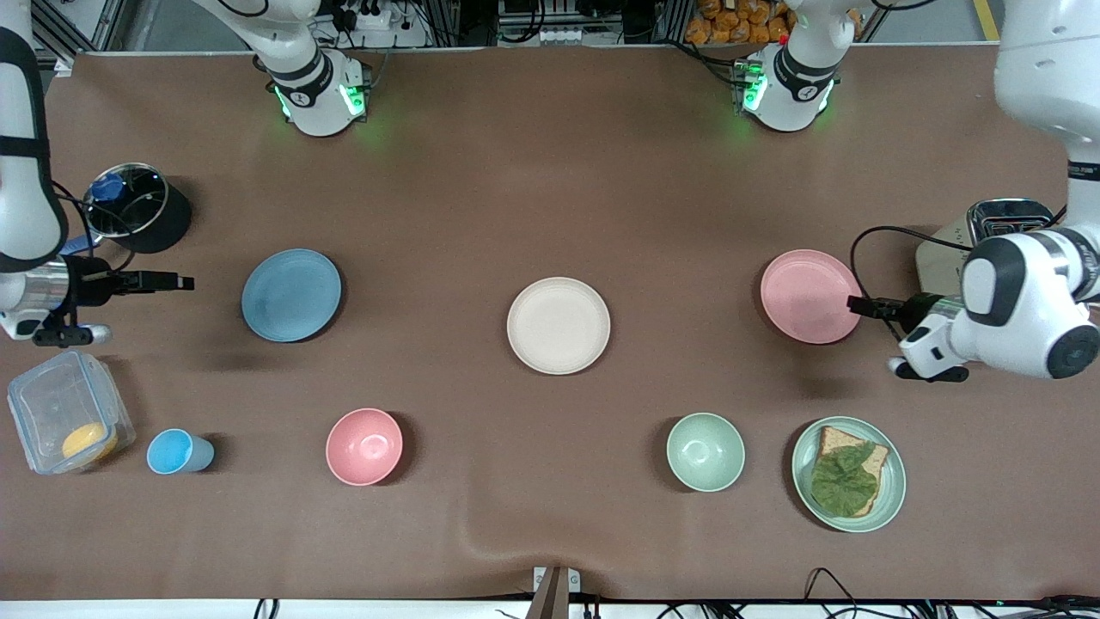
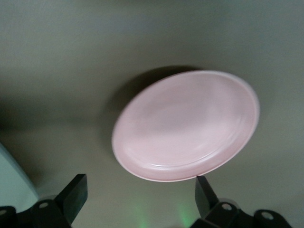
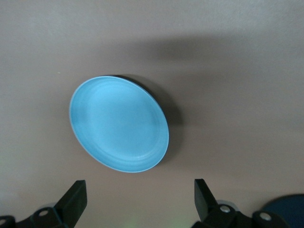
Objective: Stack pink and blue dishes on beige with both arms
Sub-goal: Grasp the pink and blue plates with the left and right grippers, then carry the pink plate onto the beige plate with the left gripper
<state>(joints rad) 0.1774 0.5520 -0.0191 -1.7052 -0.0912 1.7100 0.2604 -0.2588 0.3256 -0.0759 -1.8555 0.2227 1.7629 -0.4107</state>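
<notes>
The blue plate (image 1: 291, 295) is as wide as the pink and beige plates (image 1: 559, 325), so it will sit squarely and cover both from sight when I stack it.
The beige plate (image 1: 559, 325) lies empty at the table's middle. A pastel pink plate (image 1: 809, 296) (image 2: 187, 126) lies toward the left arm's end, and a pastel blue plate (image 1: 291, 295) (image 3: 118, 123) toward the right arm's end. My left gripper (image 1: 859, 303) (image 2: 140, 190) is open and low at the pink plate's outer rim, with one fingertip (image 2: 203, 186) right beside that rim. My right gripper (image 1: 182, 281) (image 3: 140, 192) is open and holds nothing. It hangs a short way off the blue plate, on the side toward the right arm's end of the table.
A black pot with a glass lid (image 1: 137, 211) and a clear box (image 1: 69, 421) stand near the right gripper. A blue cup (image 1: 176, 451), pink bowl (image 1: 364, 445), green bowl (image 1: 705, 451) and green plate with bread (image 1: 894, 490) lie nearer the camera. A toaster (image 1: 1005, 223) stands by the left arm.
</notes>
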